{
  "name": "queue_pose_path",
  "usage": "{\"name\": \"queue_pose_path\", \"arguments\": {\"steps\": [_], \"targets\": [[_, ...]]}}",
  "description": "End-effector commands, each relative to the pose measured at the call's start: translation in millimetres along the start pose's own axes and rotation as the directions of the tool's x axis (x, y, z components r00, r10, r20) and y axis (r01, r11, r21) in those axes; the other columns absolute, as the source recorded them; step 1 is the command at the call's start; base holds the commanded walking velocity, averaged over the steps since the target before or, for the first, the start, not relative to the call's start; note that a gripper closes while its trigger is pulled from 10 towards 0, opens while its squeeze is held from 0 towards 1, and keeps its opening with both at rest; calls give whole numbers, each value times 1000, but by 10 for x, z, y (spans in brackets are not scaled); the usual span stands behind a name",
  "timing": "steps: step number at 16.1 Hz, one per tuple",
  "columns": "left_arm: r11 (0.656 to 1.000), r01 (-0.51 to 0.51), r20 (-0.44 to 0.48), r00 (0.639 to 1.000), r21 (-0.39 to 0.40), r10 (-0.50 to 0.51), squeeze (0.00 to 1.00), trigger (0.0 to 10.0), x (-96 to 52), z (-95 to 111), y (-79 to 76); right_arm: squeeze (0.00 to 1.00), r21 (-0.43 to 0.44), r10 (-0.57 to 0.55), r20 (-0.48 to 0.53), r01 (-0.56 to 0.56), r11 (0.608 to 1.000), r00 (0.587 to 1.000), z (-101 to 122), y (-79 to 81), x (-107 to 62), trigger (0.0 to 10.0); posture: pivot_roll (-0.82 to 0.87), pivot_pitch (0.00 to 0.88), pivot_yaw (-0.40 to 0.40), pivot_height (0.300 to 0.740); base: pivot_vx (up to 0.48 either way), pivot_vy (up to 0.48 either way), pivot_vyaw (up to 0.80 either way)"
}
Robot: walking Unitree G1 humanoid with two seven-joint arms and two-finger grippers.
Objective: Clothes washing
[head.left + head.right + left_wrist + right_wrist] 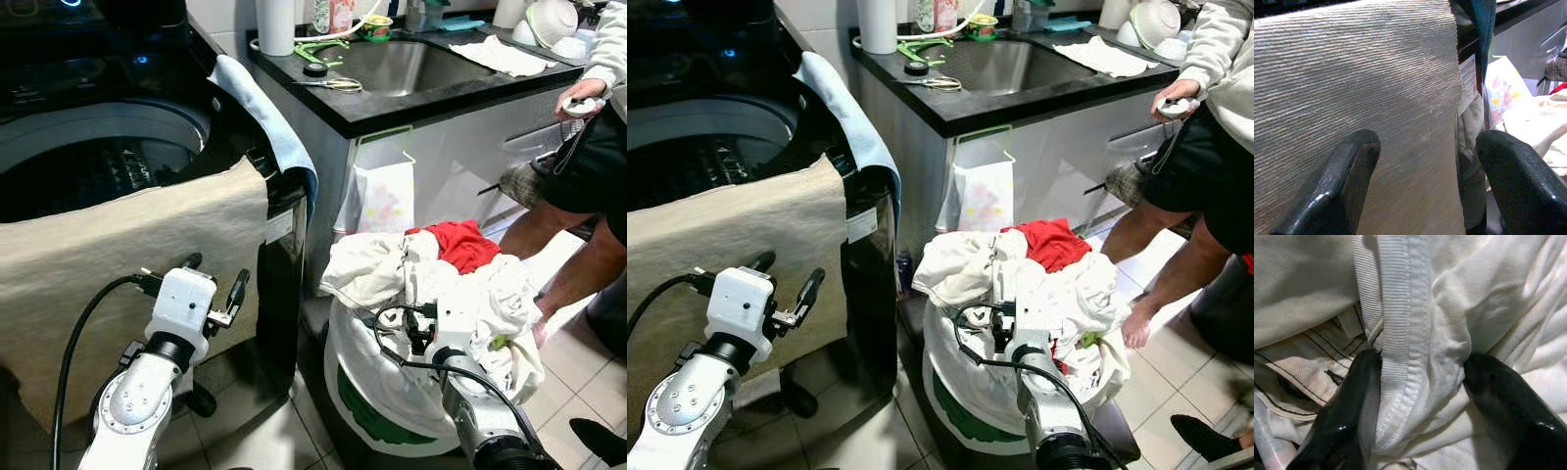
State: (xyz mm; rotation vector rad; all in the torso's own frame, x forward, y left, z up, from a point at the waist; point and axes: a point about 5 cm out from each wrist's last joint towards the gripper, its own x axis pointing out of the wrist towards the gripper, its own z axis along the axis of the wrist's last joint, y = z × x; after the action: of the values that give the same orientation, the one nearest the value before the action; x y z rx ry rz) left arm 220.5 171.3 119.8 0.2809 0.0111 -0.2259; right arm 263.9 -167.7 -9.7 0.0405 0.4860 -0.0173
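The fold of white garment (1418, 364) will show much more red when I pull, because the red garment (460, 245) is peeking out from behind the white clothes.
A top-loading washing machine (88, 162) stands open at the left, with a beige cloth (118, 255) draped over its front rim and a light blue towel (269, 117) over its right corner. My left gripper (216, 276) is open, close in front of the beige cloth (1352, 73) and holding nothing. At the right, a white laundry bag (382, 392) is heaped with white clothes (372, 269) and a red garment (460, 243). My right gripper (1420, 401) is pushed into the heap, fingers apart on either side of a fold of white garment (1410, 323).
A black counter with a steel sink (402, 64) runs behind the bag; scissors and bottles lie on it. A person (588, 166) stands at the right, barefoot on the tiled floor, holding a small device. A floral bag (384, 201) hangs on the cabinet.
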Motion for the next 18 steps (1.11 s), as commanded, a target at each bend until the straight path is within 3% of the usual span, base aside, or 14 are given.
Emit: {"name": "queue_pose_path", "arguments": {"steps": [1, 7, 11, 13, 16, 18], "targets": [[1000, 2, 26, 1000, 5, -2, 0, 10000, 27, 72, -4, 0, -3, -22, -13, 22, 1000, 1000, -14, -70, 2, 0, 176, 0, -32, 740, 0, 0, 0], [1000, 10, 43, 999, -7, -9, 0, 10000, 64, 114, -84, 0, -22, -4, -4, 4, 1000, 1000, -30, -78, -8, 0, 161, 0, -37, 740, 0, 0, 0], [1000, 13, 44, 999, -4, -13, 0, 10000, 43, 130, -92, 0, 18, -21, -94, 23, 1000, 995, -225, -103, -33, 0, 165, 0, -36, 740, 0, 0, 0], [1000, 12, 43, 999, 3, -12, 0, 10000, 35, 133, -98, 0, -2, -5, -101, 5, 1000, 995, -245, -92, -34, 0, 175, 0, -43, 740, 0, 0, 0], [1000, 10, 40, 999, -8, -10, 0, 10000, 38, 127, -132, 0, -42, 31, -19, -32, 999, 999, -71, -29, 16, 0, 167, 0, -52, 740, 0, 0, 0], [1000, 5, 47, 999, -24, -4, 0, 10000, 90, 121, -159, 0, -57, 66, 100, -60, 997, 993, 233, 39, 64, 0, 159, 0, -60, 740, 0, 0, 0]]}}
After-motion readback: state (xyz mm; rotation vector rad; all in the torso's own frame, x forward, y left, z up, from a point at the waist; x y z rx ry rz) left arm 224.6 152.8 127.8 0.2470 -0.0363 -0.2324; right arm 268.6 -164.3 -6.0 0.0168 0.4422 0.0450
